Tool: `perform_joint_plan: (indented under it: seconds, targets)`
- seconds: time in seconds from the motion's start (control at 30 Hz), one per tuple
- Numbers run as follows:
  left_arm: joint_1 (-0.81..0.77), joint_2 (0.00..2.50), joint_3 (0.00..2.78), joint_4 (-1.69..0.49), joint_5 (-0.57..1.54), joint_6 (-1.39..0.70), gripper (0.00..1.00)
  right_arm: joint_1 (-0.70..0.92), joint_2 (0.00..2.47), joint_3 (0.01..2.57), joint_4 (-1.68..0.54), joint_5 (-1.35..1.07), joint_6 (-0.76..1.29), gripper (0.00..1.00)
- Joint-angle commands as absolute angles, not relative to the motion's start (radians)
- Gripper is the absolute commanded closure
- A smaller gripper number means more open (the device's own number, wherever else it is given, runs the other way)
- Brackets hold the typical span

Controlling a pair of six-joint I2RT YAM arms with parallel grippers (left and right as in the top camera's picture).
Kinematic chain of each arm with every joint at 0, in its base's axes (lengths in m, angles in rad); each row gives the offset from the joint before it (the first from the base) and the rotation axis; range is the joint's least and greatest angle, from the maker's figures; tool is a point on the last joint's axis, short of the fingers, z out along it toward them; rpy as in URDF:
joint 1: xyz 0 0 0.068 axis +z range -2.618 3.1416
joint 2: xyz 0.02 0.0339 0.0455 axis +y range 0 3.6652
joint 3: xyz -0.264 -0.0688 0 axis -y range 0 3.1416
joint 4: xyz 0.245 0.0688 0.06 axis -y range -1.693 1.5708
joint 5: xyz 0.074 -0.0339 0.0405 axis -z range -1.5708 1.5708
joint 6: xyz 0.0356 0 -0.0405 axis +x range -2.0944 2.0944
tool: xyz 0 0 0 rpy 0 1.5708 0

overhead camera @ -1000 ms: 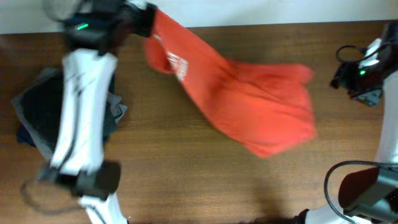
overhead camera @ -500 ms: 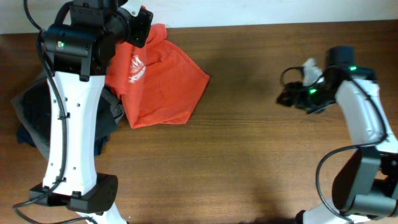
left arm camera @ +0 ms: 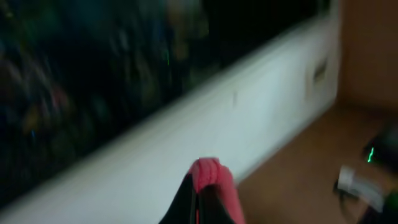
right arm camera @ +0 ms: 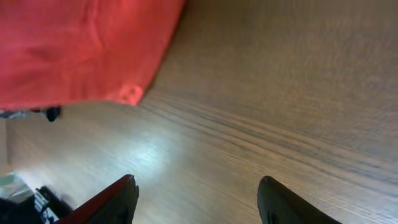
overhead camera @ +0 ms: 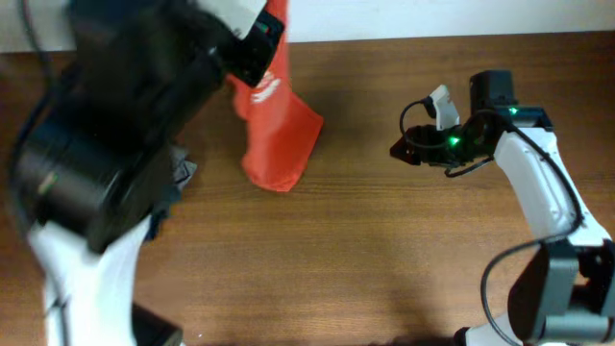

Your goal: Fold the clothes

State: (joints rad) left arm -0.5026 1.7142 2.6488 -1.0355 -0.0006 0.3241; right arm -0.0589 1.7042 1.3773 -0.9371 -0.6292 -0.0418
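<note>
The red-orange shirt is hanging bunched up in a narrow drape (overhead camera: 280,123), so my left gripper needs to move down and lay the shirt over the open wood (overhead camera: 389,207) before the folding starts.
The clothes, a red-orange shirt (overhead camera: 279,125) with white lettering, hang bunched in a narrow drape over the back left of the table. Their lower end reaches the wood. My left gripper (overhead camera: 261,38) is raised high, close to the overhead camera, and is shut on the shirt's top. The blurred left wrist view shows the black jaws of the left gripper (left arm camera: 198,190) pinched together on a fold of the red cloth (left arm camera: 210,177). My right gripper (overhead camera: 402,150) hovers open over bare wood to the right of the shirt. In the right wrist view the right gripper (right arm camera: 196,193) holds nothing, and the shirt (right arm camera: 81,50) lies ahead of it.
Dark and grey folded garments (overhead camera: 178,175) lie at the table's left, mostly hidden under my raised left arm (overhead camera: 106,144). A white wall (overhead camera: 432,17) runs along the table's (overhead camera: 384,259) back edge.
The left arm has risen toward the camera and lifted the shirt, which has gone from a spread sheet to a narrow hanging bunch. The right gripper has moved left toward the shirt and narrowed slightly.
</note>
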Motion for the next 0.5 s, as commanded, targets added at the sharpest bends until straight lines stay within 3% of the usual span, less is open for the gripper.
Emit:
perform_joint_plan:
  seconds: [0.0, 0.27, 0.47]
  targets:
    - [-0.552, 1.614, 2.695, -0.895, 0.002, 0.369, 1.00, -0.061, 1.642, 1.412, -0.935, -0.601, -0.044, 0.33]
    - [-0.560, 1.572, 2.695, -0.705, -0.051, 0.405, 1.00, -0.060, 1.645, 1.412, -0.937, -0.557, -0.045, 0.25]
    - [-0.560, 1.593, 2.692, -0.755, -0.154, 0.443, 1.00, -0.060, 1.645, 1.412, -0.950, -0.491, -0.044, 0.24]
